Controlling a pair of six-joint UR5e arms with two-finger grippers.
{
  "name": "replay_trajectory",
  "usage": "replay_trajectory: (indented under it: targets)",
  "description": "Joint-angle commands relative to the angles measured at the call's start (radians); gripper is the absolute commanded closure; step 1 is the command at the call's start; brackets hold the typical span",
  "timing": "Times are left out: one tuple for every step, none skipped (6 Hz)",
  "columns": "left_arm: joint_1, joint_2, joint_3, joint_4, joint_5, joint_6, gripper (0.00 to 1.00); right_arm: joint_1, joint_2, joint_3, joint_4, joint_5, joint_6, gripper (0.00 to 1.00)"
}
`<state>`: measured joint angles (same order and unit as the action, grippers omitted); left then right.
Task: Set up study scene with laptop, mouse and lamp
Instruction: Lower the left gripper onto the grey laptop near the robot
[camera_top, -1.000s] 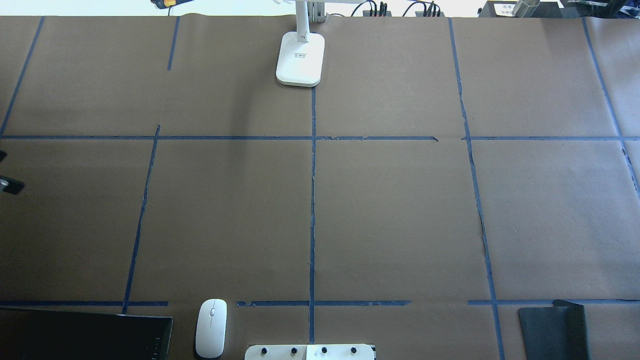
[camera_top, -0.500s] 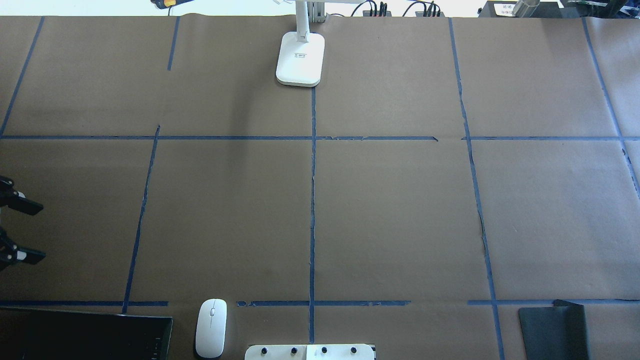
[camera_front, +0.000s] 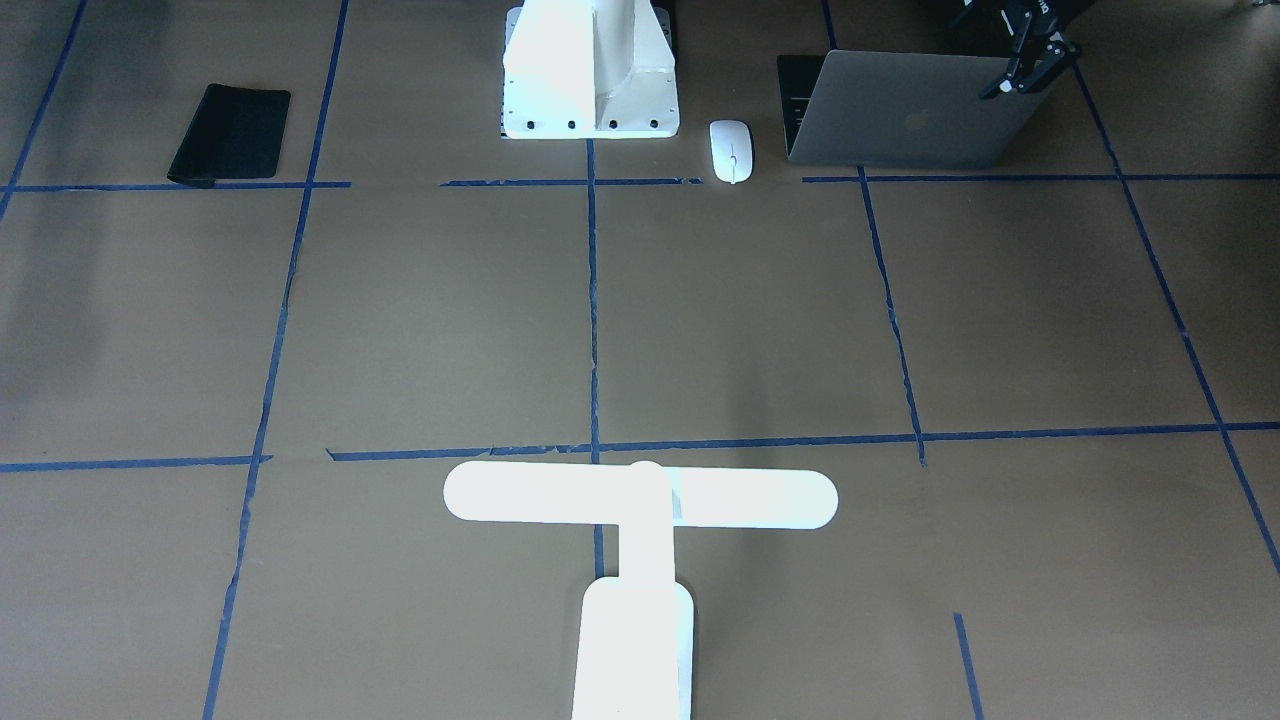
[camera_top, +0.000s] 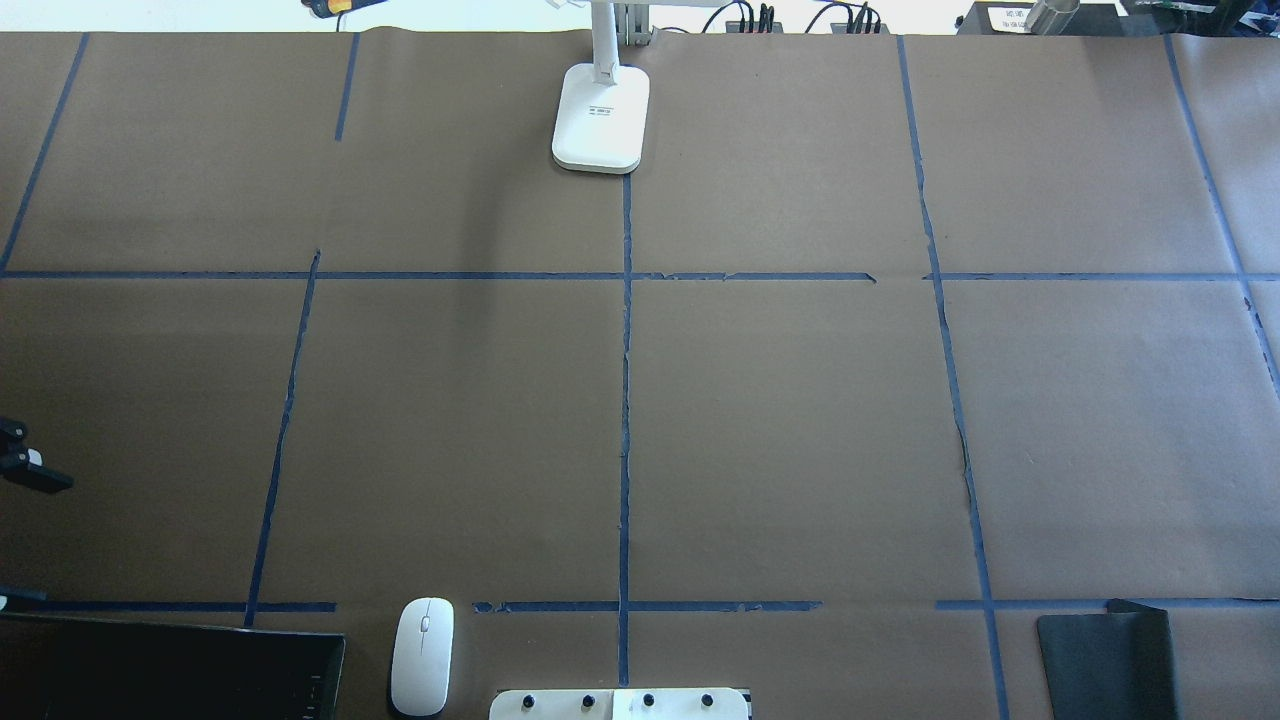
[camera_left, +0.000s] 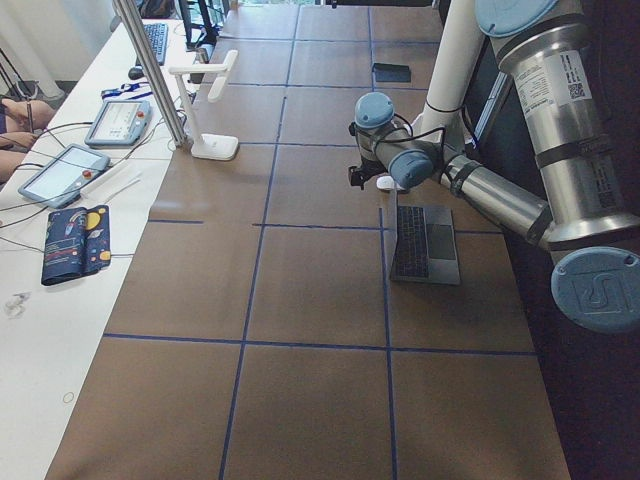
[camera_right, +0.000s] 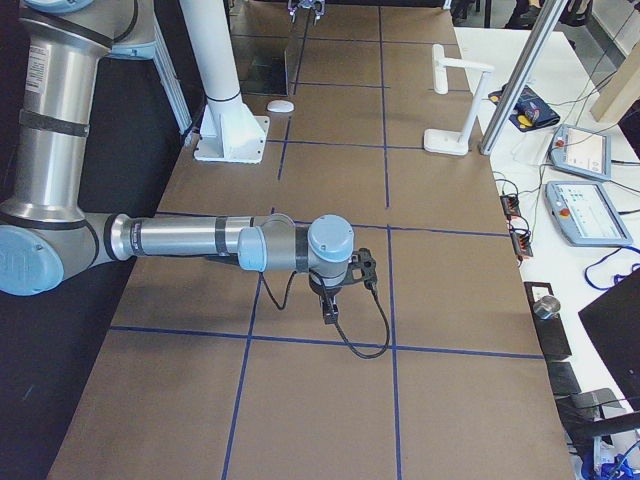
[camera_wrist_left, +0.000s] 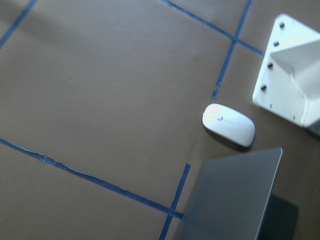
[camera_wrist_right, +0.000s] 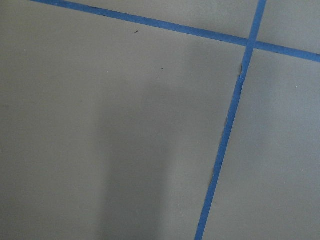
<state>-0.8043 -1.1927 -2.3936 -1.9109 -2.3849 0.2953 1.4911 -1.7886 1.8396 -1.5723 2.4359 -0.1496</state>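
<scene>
My gripper is about to carry the lid, and since the lid stands up (camera_front: 914, 114) by itself, the dark base (camera_front: 798, 90) should follow and the grey laptop stay open.
The grey laptop (camera_front: 900, 120) stands open at the robot's edge of the table, its dark screen in the overhead view (camera_top: 170, 670). The white mouse (camera_front: 731, 150) lies beside it (camera_top: 422, 655), between the laptop and the pedestal. The white T-shaped lamp (camera_front: 640, 497) stands upright at the far edge, with its base (camera_top: 600, 115) on the centre tape line. My left gripper (camera_front: 1030, 68) is open and empty, and hovers by the lid's outer top corner (camera_top: 25, 535). My right gripper (camera_right: 330, 305) shows only in the exterior right view, high over bare paper. It is open.
A flat black pad (camera_front: 230, 132) lies at the robot's right near corner (camera_top: 1105, 660). The white bolted pedestal (camera_front: 590, 70) stands at the middle of the robot's edge. Brown paper with blue tape lines covers the table. Tablets and cables lie beyond the far edge (camera_right: 580, 150).
In the overhead view my left gripper has moved down the left edge toward the laptop, fingers still apart. Laptop, mouse and lamp have not moved.
</scene>
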Motion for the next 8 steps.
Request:
replay_trajectory:
  targets:
    - [0.135, 0.038, 0.002, -0.027, 0.087, 0.004, 0.03, 0.000, 0.000, 0.000, 0.000, -0.001, -0.001, 0.00]
    - [0.152, 0.038, 0.005, -0.027, 0.087, 0.004, 0.03, 0.000, 0.000, 0.000, 0.000, 0.000, -0.001, 0.00]
    - [0.172, 0.036, 0.022, -0.025, 0.089, 0.005, 0.04, 0.000, 0.000, 0.000, 0.000, -0.001, -0.001, 0.00]
    - [0.175, 0.027, 0.039, -0.025, 0.089, 0.005, 0.11, 0.000, 0.000, -0.002, 0.000, -0.003, -0.002, 0.00]
    - [0.175, 0.015, 0.039, -0.024, 0.087, 0.010, 0.42, 0.000, 0.000, 0.000, 0.000, -0.005, -0.001, 0.00]
    - [0.174, 0.013, 0.039, -0.020, 0.087, 0.013, 0.95, 0.000, 0.000, -0.002, 0.000, -0.006, -0.002, 0.00]
    - [0.174, -0.004, 0.039, -0.020, 0.087, 0.068, 1.00, 0.000, -0.002, -0.002, 0.000, -0.008, -0.002, 0.00]
    - [0.163, -0.014, 0.039, -0.017, 0.086, 0.158, 1.00, 0.000, -0.002, -0.003, 0.000, -0.008, -0.002, 0.00]
